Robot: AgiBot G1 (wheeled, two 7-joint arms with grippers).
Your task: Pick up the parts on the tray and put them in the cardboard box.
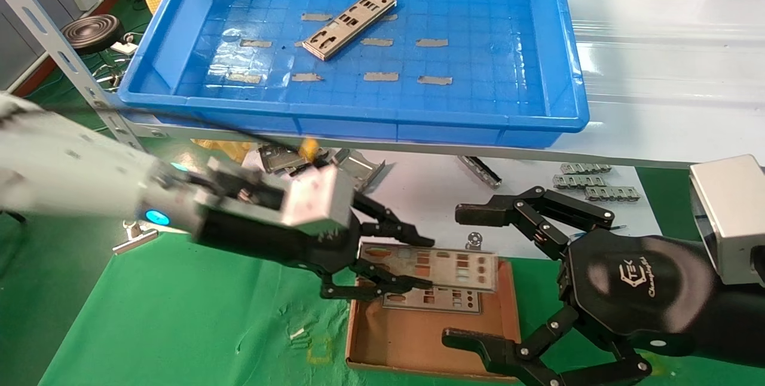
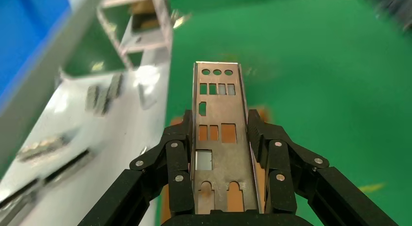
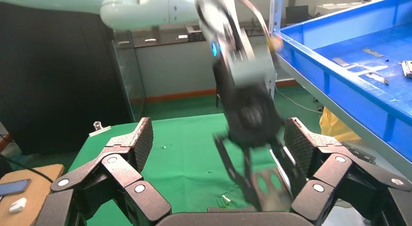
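The silver punched plate [image 1: 467, 267] is hanging flat and parallel to the second plate, so my left gripper goes on lowering it until it sits inside the cardboard box [image 1: 409, 332].
My left gripper [image 1: 418, 262] is shut on a silver punched plate [image 1: 445, 267] and holds it flat just above the cardboard box [image 1: 418, 344]. In the left wrist view the plate [image 2: 221, 138] runs lengthwise between my fingers [image 2: 177, 153]. A second plate [image 1: 433, 300] lies inside the box, under the held one. Another plate [image 1: 349, 23] lies slantwise on the floor of the blue tray [image 1: 562, 75], at the back. My right gripper [image 1: 472, 275] is open and empty at the box's right side; its view shows the left gripper [image 3: 252, 138] with the plate.
Short grey tape strips [image 1: 380, 76] dot the tray floor. Folded grey metal brackets [image 1: 358, 165] and small metal strips [image 1: 586, 181] lie on the white sheet under the shelf. A binder clip [image 1: 132, 236] sits on the green mat at the left.
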